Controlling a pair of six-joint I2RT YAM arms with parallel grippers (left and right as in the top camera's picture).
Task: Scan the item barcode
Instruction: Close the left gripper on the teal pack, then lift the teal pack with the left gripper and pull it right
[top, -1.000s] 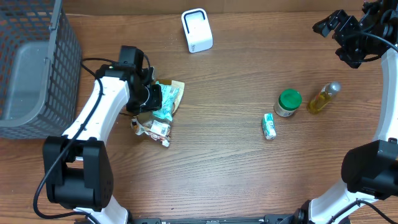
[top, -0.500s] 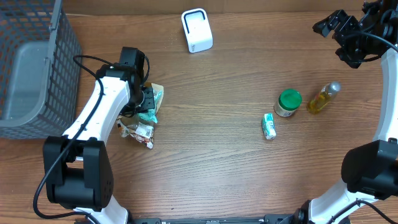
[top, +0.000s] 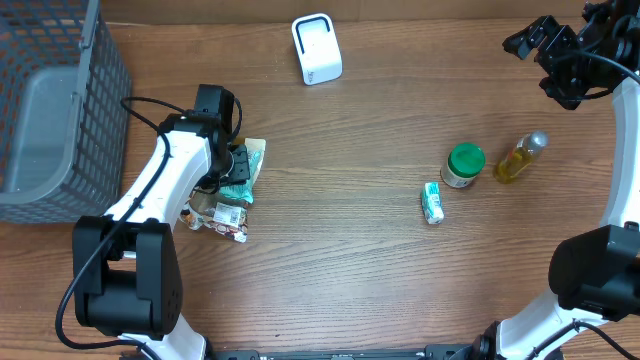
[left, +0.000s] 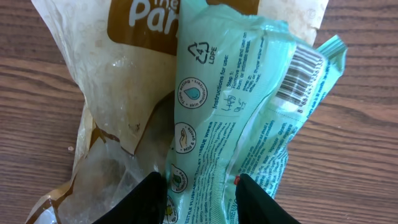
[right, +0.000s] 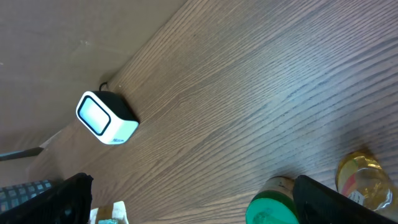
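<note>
The wipes pack partly covers the brown and white bag (left: 146, 87), so the robot's left gripper should first drag the wipes pack onto open wood (top: 305, 187) and then scan the barcode.
A mint-green wipes pack (left: 236, 118) lies on the wooden table, its barcode (left: 305, 68) facing up at its right edge. It rests partly over a brown and white bag (left: 124, 81). In the overhead view the pack (top: 240, 182) sits at the left under my left gripper (top: 230, 168). That left gripper (left: 199, 196) is open, jaws parted, one black finger on either side of the pack's near end. The white scanner (top: 317, 48) stands at the far middle, its window facing the right wrist view's camera (right: 106, 118). My right gripper (top: 545, 45) hangs high at the far right, open and empty (right: 193, 202).
A grey mesh basket (top: 50, 100) fills the far left corner. A small printed packet (top: 226, 214) lies just in front of the bag. To the right stand a green-lidded jar (top: 464, 165), an oil bottle (top: 520, 158) and a small green carton (top: 432, 202).
My left gripper has dragged the pack, bag and small packet leftward and toward the front. Its jaws have gone from shut on the pack to parted.
</note>
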